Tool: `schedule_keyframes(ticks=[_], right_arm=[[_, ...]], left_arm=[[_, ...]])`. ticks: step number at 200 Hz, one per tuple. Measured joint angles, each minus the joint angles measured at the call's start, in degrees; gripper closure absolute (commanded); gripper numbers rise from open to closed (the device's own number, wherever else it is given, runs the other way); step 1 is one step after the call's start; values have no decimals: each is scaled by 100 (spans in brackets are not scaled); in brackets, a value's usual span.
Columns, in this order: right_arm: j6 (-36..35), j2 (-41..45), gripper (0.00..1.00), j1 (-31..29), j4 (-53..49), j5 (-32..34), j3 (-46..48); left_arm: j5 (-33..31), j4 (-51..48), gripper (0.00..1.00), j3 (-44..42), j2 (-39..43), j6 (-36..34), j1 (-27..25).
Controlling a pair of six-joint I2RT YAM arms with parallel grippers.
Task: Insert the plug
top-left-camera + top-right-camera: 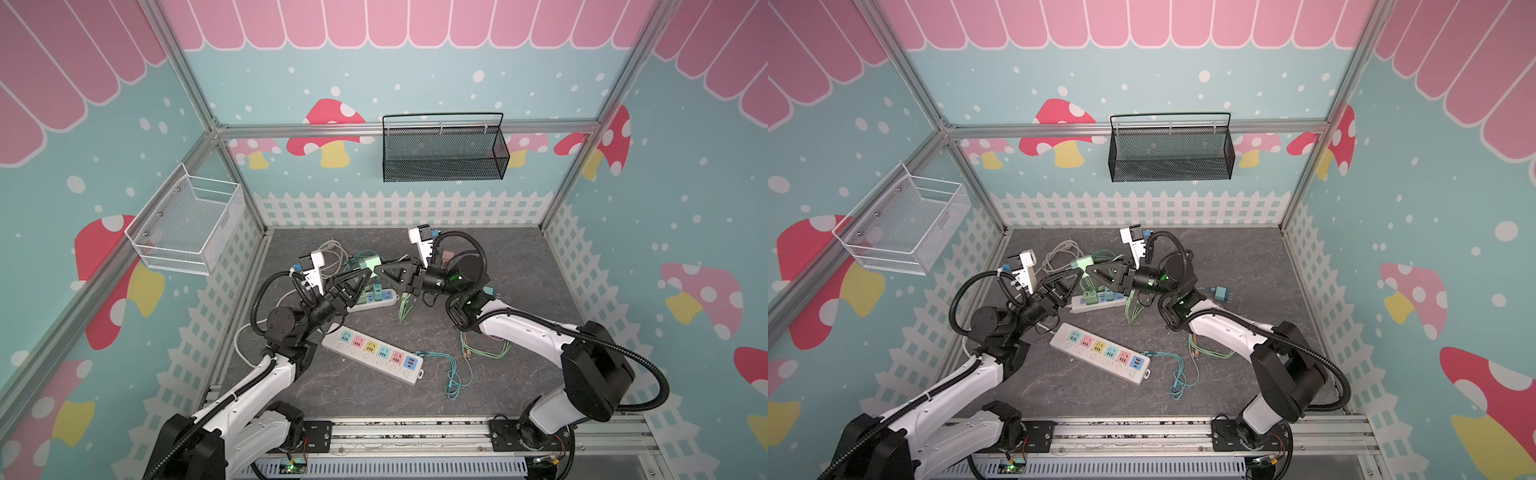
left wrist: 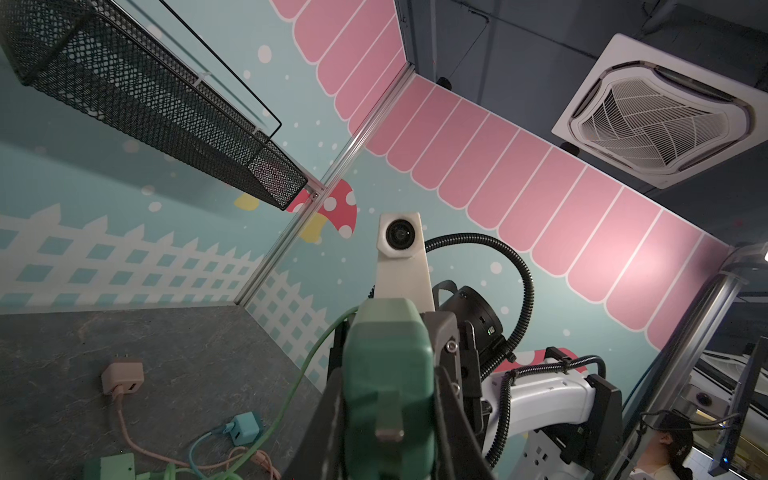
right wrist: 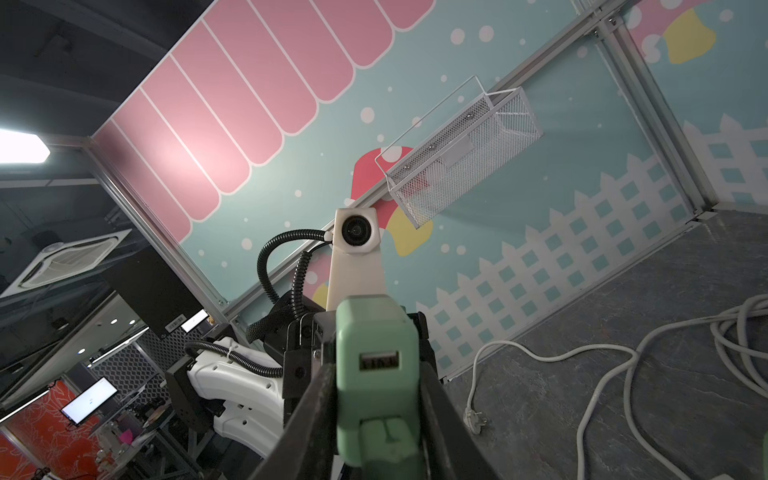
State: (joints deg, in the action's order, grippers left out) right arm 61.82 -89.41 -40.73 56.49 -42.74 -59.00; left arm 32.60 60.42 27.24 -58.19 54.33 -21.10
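Note:
Next, I open my left gripper because it covers the pale green plug's prong side [image 2: 390, 416], and use it to steady the back power strip's end [image 1: 1076, 305] while my right gripper inserts the plug.
A pale green plug [image 1: 370, 262] [image 1: 1080, 262] hangs in the air above the back of the table, gripped from both sides. My left gripper [image 1: 362, 275] [image 2: 388, 386] is shut on it, and a metal prong [image 2: 388, 419] faces the left wrist camera. My right gripper [image 1: 380, 271] [image 3: 376, 399] is shut on the same plug from the opposite side. There the plug's USB port [image 3: 379, 360] shows, with a green connector [image 3: 384, 440] seated under it. A white power strip [image 1: 372, 353] with coloured sockets lies on the table in front of both grippers.
A second power strip [image 1: 374, 299] with green and blue plugs in it lies under the grippers. Loose chargers, one beige [image 2: 122, 376] and one blue [image 1: 490, 291], a teal cable [image 1: 453, 374], green cables [image 1: 486, 353] and a white cord [image 3: 582, 374] lie around. A black basket [image 1: 442, 149] and a white basket [image 1: 187, 224] hang on the walls.

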Motion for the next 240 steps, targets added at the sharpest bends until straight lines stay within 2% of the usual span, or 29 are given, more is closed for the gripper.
schedule_keyframes(ticks=[37,57,86,129,184,213,240], right_arm=[[17,-48,81,20,55,-101,-74],[13,-48,85,28,50,-111,-76],[-212,-15,92,105,-249,-155,-76],[-1145,260,96,627,-1897,-85,-321],[-2542,173,97,1198,-3893,83,-1556],[-3272,-420,97,1320,-4750,133,-2739],[-3921,-1311,98,1414,-5643,254,-4258]], left_arm=[[-2,103,93,0,-31,57,0],[-2,116,78,0,-44,76,0],[-7,-90,51,-13,7,17,-4],[-136,-1344,33,-238,774,-354,2],[-719,-3397,30,-234,2164,-1196,4],[-1239,-4745,32,-68,2371,-1567,9],[-1679,-5729,32,50,2354,-1733,9]])
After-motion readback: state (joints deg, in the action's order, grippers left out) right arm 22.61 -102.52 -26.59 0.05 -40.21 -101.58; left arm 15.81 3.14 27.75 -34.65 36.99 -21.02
